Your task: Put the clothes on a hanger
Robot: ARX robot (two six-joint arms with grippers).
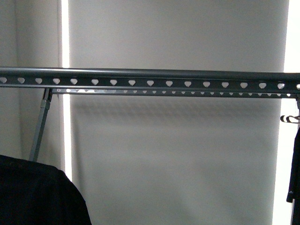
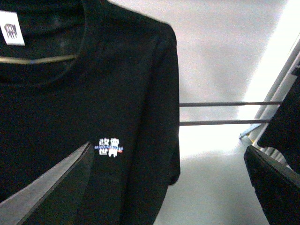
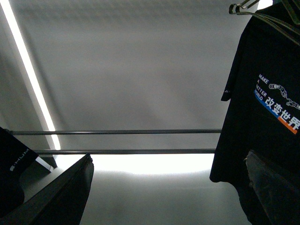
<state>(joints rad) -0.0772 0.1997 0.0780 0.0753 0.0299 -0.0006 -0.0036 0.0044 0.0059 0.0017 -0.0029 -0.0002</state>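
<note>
The black T-shirt (image 2: 105, 101) will bring its own hanger along inside when the robot lifts and carries it, because a pale bar (image 2: 38, 60) crosses inside the T-shirt's neck.
The hanger (image 1: 150, 77), a long grey rail with heart-shaped holes, runs across the front view on slanted legs (image 1: 41, 124). The clothes, a black T-shirt (image 2: 93, 103) with small Chinese characters and a white neck label, fill the left wrist view on a thin wire. My left gripper (image 2: 168, 150) is open, with one finger (image 2: 47, 192) in front of the shirt. In the right wrist view a black T-shirt (image 3: 267, 70) printed "MAKE A BETTER WORLD" hangs from a wire hook. My right gripper (image 3: 168, 159) is open and empty beside its hem. Neither gripper shows in the front view.
A black garment (image 1: 37, 192) fills the front view's lower left corner. Another dark garment (image 1: 294, 164) hangs on a striped hook at the right edge. Two thin rods (image 3: 122, 140) cross behind. A dark sleeve with white lettering (image 3: 11, 168) shows in the right wrist view. A pale blind (image 1: 178, 154) is behind.
</note>
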